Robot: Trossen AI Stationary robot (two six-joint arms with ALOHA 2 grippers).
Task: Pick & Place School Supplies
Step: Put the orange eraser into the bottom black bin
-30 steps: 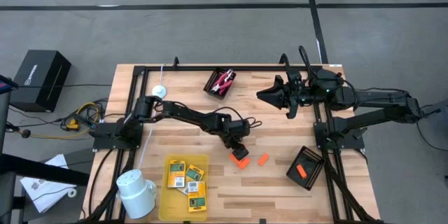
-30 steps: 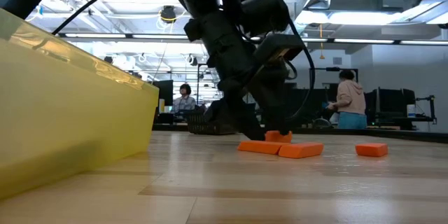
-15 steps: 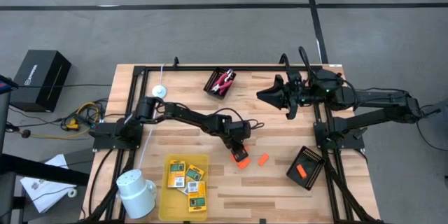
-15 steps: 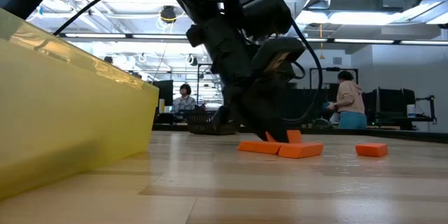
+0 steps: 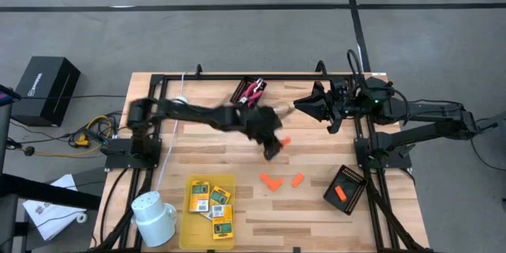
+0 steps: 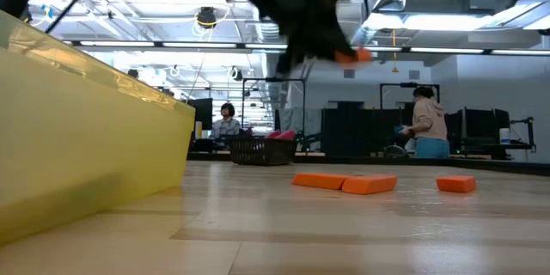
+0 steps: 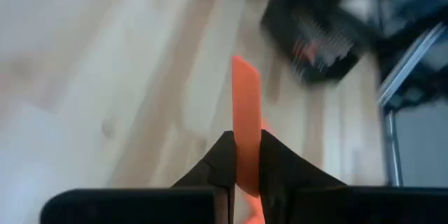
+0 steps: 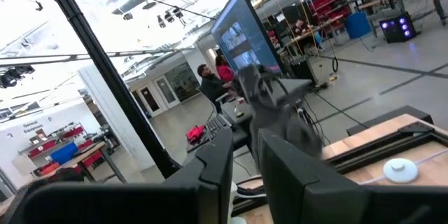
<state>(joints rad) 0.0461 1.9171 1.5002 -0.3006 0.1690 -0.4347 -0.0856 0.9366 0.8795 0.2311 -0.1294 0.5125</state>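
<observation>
I should lift the orange piece's loose end (image 5: 285, 141) with my left gripper up to my right gripper to hand it over, because the black tray (image 5: 345, 190) is far across from my left gripper.
My left gripper (image 5: 277, 144) hangs high above the table's middle, shut on one stubby orange piece (image 6: 354, 54). Two orange pieces (image 5: 271, 182) lie flat and touching on the wood below it, and another (image 5: 297, 179) lies just to their right. One more orange piece sits in the black tray (image 5: 345, 190). The red-handled pliers (image 5: 253, 91) lie in a black basket at the far edge. Yellow-and-green packets (image 5: 210, 199) lie in the yellow tray (image 5: 190, 225). My right gripper (image 5: 300, 104) waits at the far right, a narrow gap between its fingers (image 8: 213, 175), nothing in it. My left gripper pinches the orange piece's two flat faces (image 7: 246, 157) between its two fingers. The piece stands edge-on in the hold, and its longer part (image 7: 245, 91) sticks out beyond the fingertips. It is lifted well clear of the table.
A white mug (image 5: 154, 217) lies at the near left corner beside the yellow tray. A small white disc (image 5: 180, 101) sits at the far left. Black frame rails run along the table's left and right sides. People stand in the room beyond.
My left gripper has shut on one orange piece from the cluster and risen quickly with it, moving toward the far edge. The piece is now high above the table, and the two pieces beside it stay where they were.
</observation>
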